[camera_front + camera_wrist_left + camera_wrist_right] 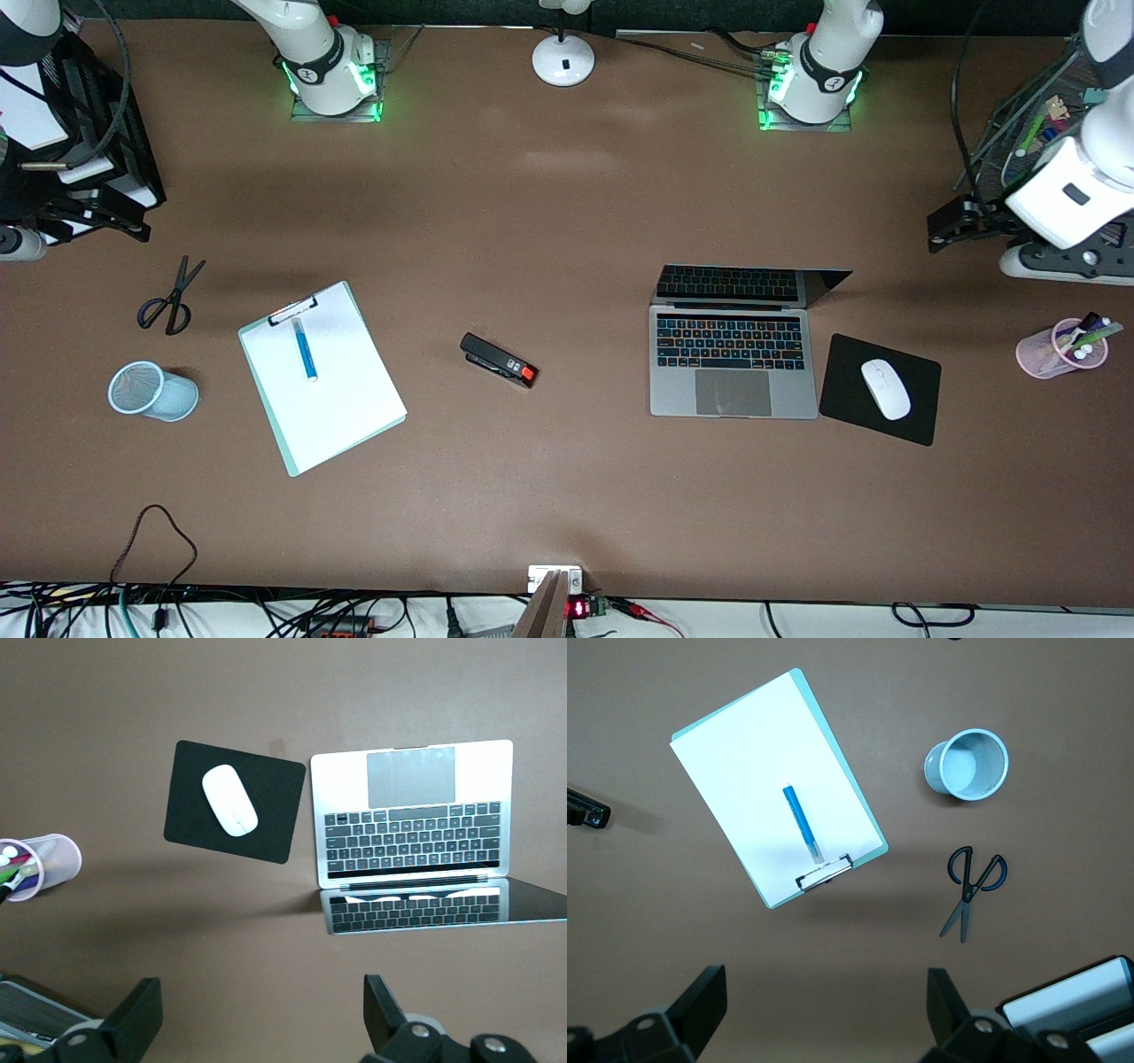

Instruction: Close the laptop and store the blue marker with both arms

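I expect the laptop's lid to swing down flat when I push it, while the laptop's base stays still, because a dark hinge runs behind the keyboard.
The silver-grey laptop stands open toward the left arm's end of the table; it also shows in the left wrist view. The blue marker lies on a white clipboard toward the right arm's end, and shows in the right wrist view. My left gripper is open and empty, up in the air near the table's end, apart from the laptop; it shows in the front view. My right gripper is open and empty, high over bare table, apart from the clipboard.
A black mouse pad with a white mouse lies beside the laptop. A pink cup holds markers. A black stapler, scissors and a light-blue mesh cup lie around the clipboard. A lamp base stands between the arms' bases.
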`<action>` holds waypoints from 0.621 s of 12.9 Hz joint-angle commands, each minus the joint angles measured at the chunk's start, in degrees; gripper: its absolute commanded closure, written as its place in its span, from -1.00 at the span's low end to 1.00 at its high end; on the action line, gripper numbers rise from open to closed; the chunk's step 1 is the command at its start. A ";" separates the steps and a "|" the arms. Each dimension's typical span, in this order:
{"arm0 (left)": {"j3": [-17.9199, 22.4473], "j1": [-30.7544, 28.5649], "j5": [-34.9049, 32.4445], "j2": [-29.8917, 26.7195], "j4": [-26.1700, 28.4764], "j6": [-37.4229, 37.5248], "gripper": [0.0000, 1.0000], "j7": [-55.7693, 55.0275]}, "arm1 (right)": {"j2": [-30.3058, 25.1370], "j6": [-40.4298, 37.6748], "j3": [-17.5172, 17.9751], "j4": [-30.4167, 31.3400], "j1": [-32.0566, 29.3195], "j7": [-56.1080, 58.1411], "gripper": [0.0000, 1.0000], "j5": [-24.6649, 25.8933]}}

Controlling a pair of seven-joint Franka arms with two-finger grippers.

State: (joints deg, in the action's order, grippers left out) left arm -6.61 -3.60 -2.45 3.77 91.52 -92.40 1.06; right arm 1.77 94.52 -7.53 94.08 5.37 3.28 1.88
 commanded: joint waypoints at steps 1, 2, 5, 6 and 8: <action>3.50 2.52 1.13 -0.08 -0.12 0.03 -1.00 1.67 | -0.63 -0.92 0.06 -0.12 -0.28 -0.12 -1.00 -0.65; 4.93 4.38 1.04 -0.34 -0.11 0.20 -1.00 1.67 | -0.54 -0.57 0.14 -0.21 -0.28 -0.03 -1.00 -0.56; 5.12 5.01 0.95 -1.13 0.41 0.20 -1.00 1.58 | -0.01 0.05 0.32 -0.21 -0.01 -0.03 -1.00 -0.30; 5.21 5.10 1.04 -1.14 0.41 0.29 -1.00 1.67 | 1.12 0.49 0.32 -0.21 -0.10 -0.03 -1.00 -0.30; 5.12 4.92 1.04 -0.70 0.15 0.20 -1.00 1.06 | 4.02 2.59 0.32 -0.12 -0.45 -0.03 -1.00 -1.43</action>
State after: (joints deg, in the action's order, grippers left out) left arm -2.46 0.73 -2.44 3.53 91.52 -92.39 1.50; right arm 3.02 95.25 -7.48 94.21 5.40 3.28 1.65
